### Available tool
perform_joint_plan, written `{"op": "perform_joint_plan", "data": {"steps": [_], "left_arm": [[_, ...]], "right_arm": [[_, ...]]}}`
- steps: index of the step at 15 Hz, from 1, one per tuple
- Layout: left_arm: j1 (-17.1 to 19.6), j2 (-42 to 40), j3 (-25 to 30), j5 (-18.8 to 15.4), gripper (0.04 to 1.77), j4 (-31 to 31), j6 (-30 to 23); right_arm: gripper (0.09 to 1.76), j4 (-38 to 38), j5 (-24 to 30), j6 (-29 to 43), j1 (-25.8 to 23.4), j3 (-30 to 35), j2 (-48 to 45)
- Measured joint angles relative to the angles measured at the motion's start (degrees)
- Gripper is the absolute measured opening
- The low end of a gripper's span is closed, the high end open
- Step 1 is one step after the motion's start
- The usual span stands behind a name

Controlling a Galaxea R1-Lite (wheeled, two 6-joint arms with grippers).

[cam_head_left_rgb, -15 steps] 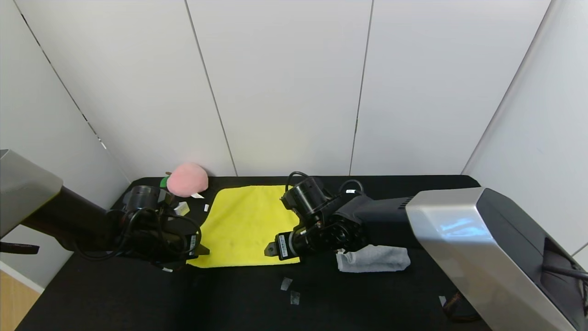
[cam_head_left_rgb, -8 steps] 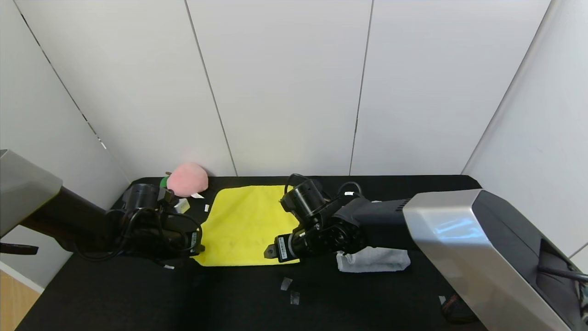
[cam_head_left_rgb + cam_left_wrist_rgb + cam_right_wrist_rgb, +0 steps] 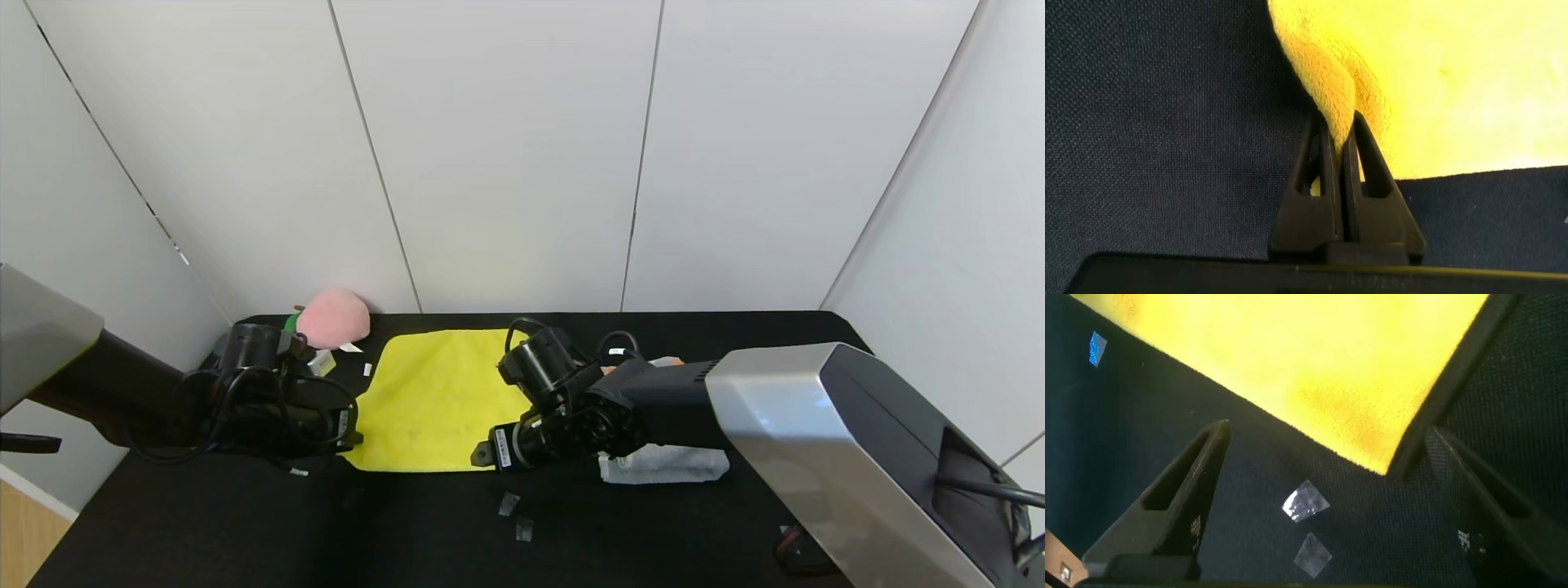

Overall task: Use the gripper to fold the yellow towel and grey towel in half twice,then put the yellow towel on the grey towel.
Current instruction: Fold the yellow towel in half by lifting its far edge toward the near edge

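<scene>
The yellow towel's free near corner (image 3: 1382, 467) is too shallow between my right gripper's fingers, so my right gripper should move farther onto the cloth (image 3: 1360, 423) before it closes.
The yellow towel (image 3: 437, 396) lies spread flat on the black table, between my two arms. My left gripper (image 3: 353, 441) is shut on the towel's near left corner; in the left wrist view the yellow cloth (image 3: 1333, 90) is pinched between the closed fingers (image 3: 1327, 184). My right gripper (image 3: 482, 453) is open and empty, just above the towel's near right corner (image 3: 1372, 449), which lies between its spread fingers (image 3: 1184, 490). The grey towel (image 3: 665, 464) lies folded in a small bundle at the right, partly hidden under my right arm.
A pink plush peach (image 3: 333, 318) sits at the back left by the wall. Small pieces of clear tape (image 3: 508, 504) lie on the table (image 3: 245, 531) in front of the yellow towel, also seen in the right wrist view (image 3: 1305, 502). White walls close in the back and sides.
My left gripper has closed on the towel's near left corner. My right gripper has moved slightly down, at the near right corner.
</scene>
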Motion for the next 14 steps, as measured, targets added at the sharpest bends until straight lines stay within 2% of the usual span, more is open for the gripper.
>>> {"op": "perform_joint_plan", "data": {"steps": [10, 11, 14], "left_arm": [[0.0, -0.2, -0.2, -1.1, 0.12, -0.2, 0.0], [0.0, -0.2, -0.1, -1.2, 0.12, -0.2, 0.0], [0.0, -0.2, 0.0, -1.3, 0.12, -0.2, 0.0]], "right_arm": [[1.71, 0.5, -0.1, 0.0, 0.1, 0.1, 0.8], [1.60, 0.5, -0.1, 0.0, 0.2, 0.1, 1.0], [1.12, 0.4, -0.1, 0.0, 0.4, 0.1, 1.4]]}}
